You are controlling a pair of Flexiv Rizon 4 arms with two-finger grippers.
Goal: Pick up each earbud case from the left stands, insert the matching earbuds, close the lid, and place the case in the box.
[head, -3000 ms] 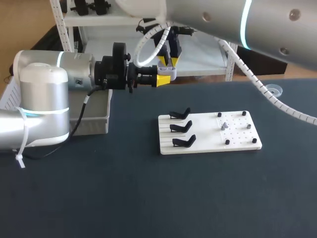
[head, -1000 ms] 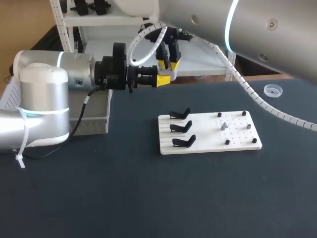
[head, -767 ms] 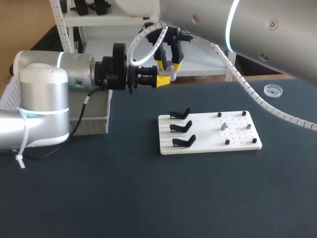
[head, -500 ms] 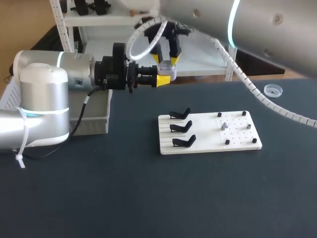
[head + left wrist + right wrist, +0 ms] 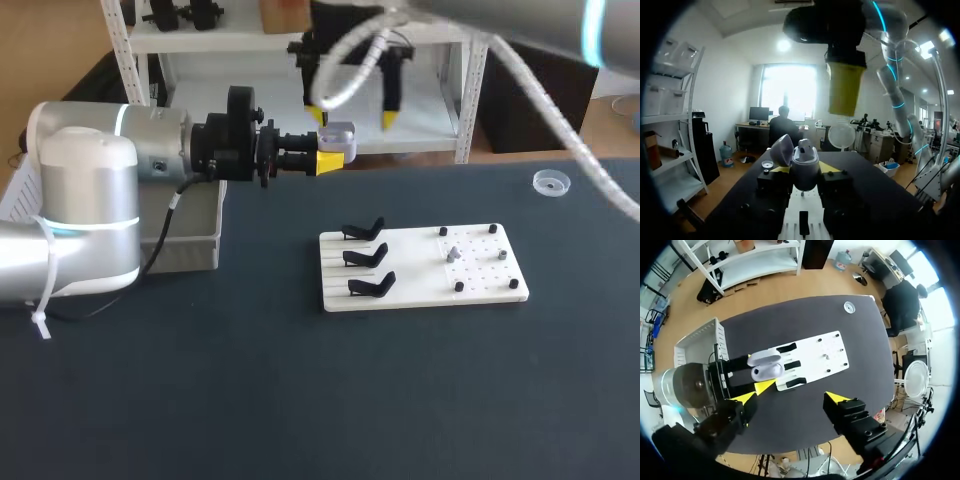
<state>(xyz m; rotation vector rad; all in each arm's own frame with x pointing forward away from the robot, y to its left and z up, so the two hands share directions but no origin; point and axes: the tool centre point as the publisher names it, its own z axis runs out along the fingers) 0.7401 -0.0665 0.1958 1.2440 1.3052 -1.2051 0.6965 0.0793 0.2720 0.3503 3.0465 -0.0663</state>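
Note:
The small earbud (image 5: 453, 254) is sitting next to an empty grey peg (image 5: 502, 255), so I should expect a matching peg hidden under the earbud when I lift it off.
My left gripper (image 5: 328, 157) reaches in level from the left, above the table's far side, and is shut on a white earbud case (image 5: 338, 134) whose lid stands up. In the left wrist view the case (image 5: 804, 161) sits between my yellow tips, lid (image 5: 782, 149) tilted back. My right gripper (image 5: 350, 115) hangs just above the case, open wide and touching nothing. From the right wrist view the case (image 5: 766, 365) lies ahead of the spread right gripper (image 5: 790, 398). The white board (image 5: 480, 285) carries three bare black stands (image 5: 366, 258) and a small grey earbud (image 5: 452, 253).
A grey box (image 5: 190, 228) stands at the table's left edge, under my left arm. A small clear dish (image 5: 548, 181) lies at the far right. The dark table (image 5: 300, 400) stretches toward the near side.
My right gripper's fingers were close together at the case; they have spread wide and risen away from it. The left arm and the case have kept still.

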